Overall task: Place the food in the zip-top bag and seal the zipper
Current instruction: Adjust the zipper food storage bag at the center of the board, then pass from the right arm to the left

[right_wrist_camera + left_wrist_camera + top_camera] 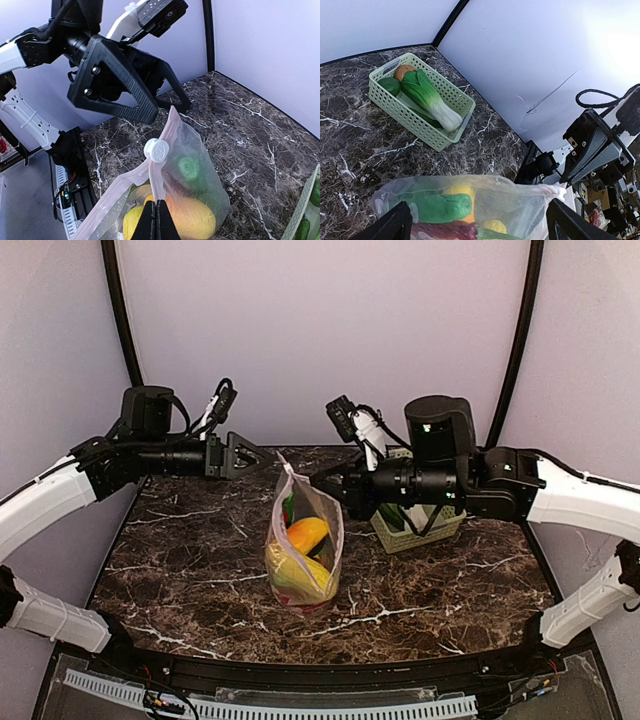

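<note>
The bag's zipper strip (pixel 156 186) is pinched by my right gripper in the white slider's way, so my left gripper should grab the bag's corner first, before my right gripper grabs the slider.
The zip-top bag (pixel 305 540) stands upright mid-table and holds a yellow corn (pixel 300 572), an orange piece (pixel 307 533) and green and red pieces. My right gripper (pixel 159 220) is shut, pinching the pink zipper strip (pixel 165 175) just below the white slider (pixel 156 150). In the top view the right gripper (pixel 318 481) is at the bag's upper right edge. My left gripper (pixel 480 225) is wide open, its fingers (pixel 392 222) either side of the bag's top (pixel 510 200), not touching it. In the top view it (pixel 265 457) hovers by the bag's top left corner.
A pale green lattice basket (pixel 400 112) at the back right holds a bok choy (pixel 427 95), a cucumber (pixel 390 86) and an orange-brown piece (pixel 404 71). It also shows under the right arm in the top view (pixel 400 537). Flat walls enclose the table at the back and sides.
</note>
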